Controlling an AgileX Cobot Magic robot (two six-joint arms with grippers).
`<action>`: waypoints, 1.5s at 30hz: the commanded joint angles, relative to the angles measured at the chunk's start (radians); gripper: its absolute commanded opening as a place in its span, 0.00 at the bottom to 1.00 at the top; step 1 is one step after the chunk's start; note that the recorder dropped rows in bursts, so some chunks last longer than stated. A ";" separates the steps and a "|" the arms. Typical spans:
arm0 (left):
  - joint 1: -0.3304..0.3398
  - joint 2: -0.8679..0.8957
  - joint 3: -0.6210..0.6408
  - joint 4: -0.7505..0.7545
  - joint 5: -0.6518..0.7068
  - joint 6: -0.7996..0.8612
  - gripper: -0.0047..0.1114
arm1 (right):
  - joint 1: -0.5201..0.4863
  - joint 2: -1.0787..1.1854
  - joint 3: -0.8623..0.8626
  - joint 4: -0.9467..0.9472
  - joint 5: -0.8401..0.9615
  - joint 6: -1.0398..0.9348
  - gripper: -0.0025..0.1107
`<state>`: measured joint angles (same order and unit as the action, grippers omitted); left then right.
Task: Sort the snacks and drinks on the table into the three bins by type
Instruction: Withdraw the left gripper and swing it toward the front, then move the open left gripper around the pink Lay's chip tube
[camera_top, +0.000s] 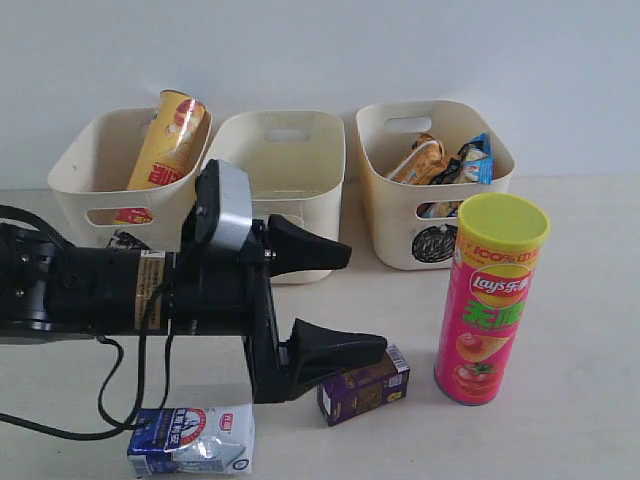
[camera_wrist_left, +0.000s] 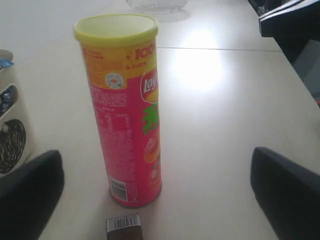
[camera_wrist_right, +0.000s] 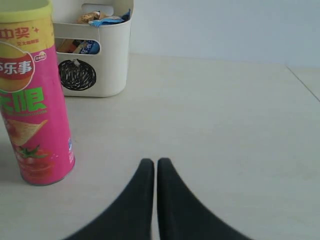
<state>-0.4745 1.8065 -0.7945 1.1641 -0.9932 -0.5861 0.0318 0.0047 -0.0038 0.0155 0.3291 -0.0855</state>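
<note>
I carry on moving my left gripper's wide-open fingers forward to the pink-red chip tube (camera_top: 488, 318), which stands upright ahead of them, until they are on both sides of its upper body (camera_top: 496, 280), and then close them.
The pink-red chip tube (camera_top: 490, 300) with a yellow-green lid stands upright on the table (camera_top: 580, 300) at the right. My left gripper (camera_top: 367, 300) reaches in from the left, open and empty, a short way from the tube. In the left wrist view the tube (camera_wrist_left: 125, 110) stands ahead of the left gripper (camera_wrist_left: 165, 172), between its wide-apart fingers (camera_wrist_left: 30, 195). The purple carton (camera_top: 365, 385) lies just below the gripper, and the milk pouch (camera_top: 190, 440) lies at the front left. My right gripper (camera_wrist_right: 156, 162) is shut and empty, low over the table beside the tube (camera_wrist_right: 32, 100).
Three cream bins stand along the back. The left bin (camera_top: 85, 175) holds a yellow-red chip tube (camera_top: 165, 140). The middle bin (camera_top: 280, 170) shows nothing inside. The right bin (camera_top: 395, 215), marked with a circle, holds blue and orange bags (camera_top: 440, 160). The left arm hides part of the bin fronts.
</note>
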 joint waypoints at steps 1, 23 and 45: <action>-0.055 0.043 -0.024 -0.076 0.028 0.072 0.99 | -0.003 -0.005 0.004 -0.002 -0.007 -0.001 0.02; -0.216 0.280 -0.240 -0.332 0.019 0.074 0.99 | -0.003 -0.005 0.004 -0.002 -0.007 -0.001 0.02; -0.273 0.400 -0.440 -0.495 0.173 0.059 0.99 | -0.003 -0.005 0.004 -0.002 -0.007 -0.001 0.02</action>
<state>-0.7411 2.1856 -1.2096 0.6939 -0.8416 -0.5153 0.0318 0.0047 -0.0038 0.0155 0.3291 -0.0855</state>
